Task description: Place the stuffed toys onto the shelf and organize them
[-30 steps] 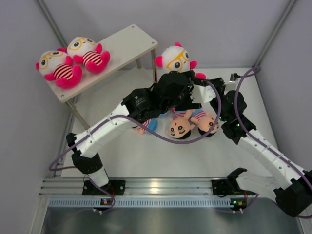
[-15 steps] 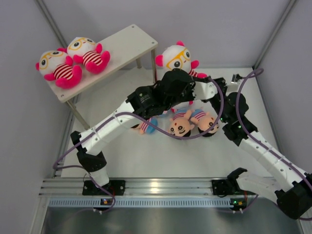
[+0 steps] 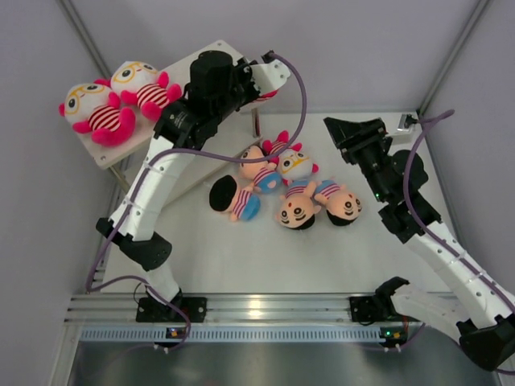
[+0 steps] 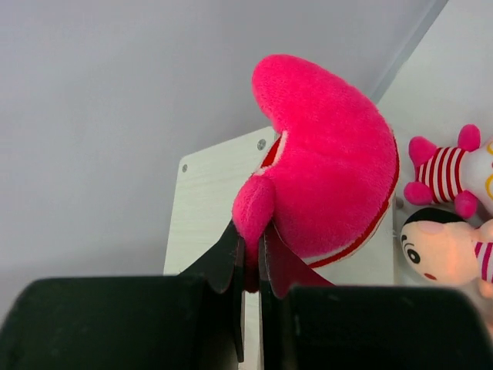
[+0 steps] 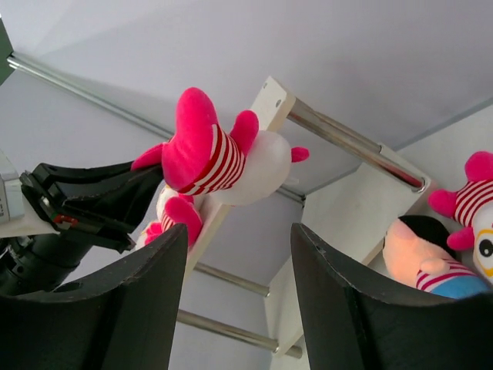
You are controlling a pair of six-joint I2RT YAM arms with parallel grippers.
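Observation:
My left gripper should bring the white-headed toy back and put it close beside the toys on the shelf (image 3: 178, 73), because the toy is hanging at the top board's far end (image 3: 221, 48).
My left gripper (image 4: 250, 254) is shut on a pink limb of a white-headed stuffed toy (image 4: 331, 185), held over the right end of the shelf (image 3: 179, 66). In the right wrist view this toy (image 5: 208, 154) hangs at the top board's end (image 5: 273, 100). From above, the left gripper (image 3: 264, 80) hides most of it. Two white-headed toys (image 3: 96, 112) (image 3: 145, 87) lie on the shelf's left part. My right gripper (image 3: 354, 129) stands open and empty to the right of the pile, its fingers (image 5: 146, 301) wide apart.
On the table lies a pile of toys: a white-headed one (image 3: 291, 163) and several black-haired ones (image 3: 237, 197) (image 3: 298, 207) (image 3: 342, 201). The shelf's metal legs (image 5: 354, 146) and lower board (image 5: 370, 200) stand left of the pile. Grey walls close in on both sides.
The left gripper shut on the white-headed toy and carried it up and left to the shelf's right end. The right gripper opened, let go and drew back to the right.

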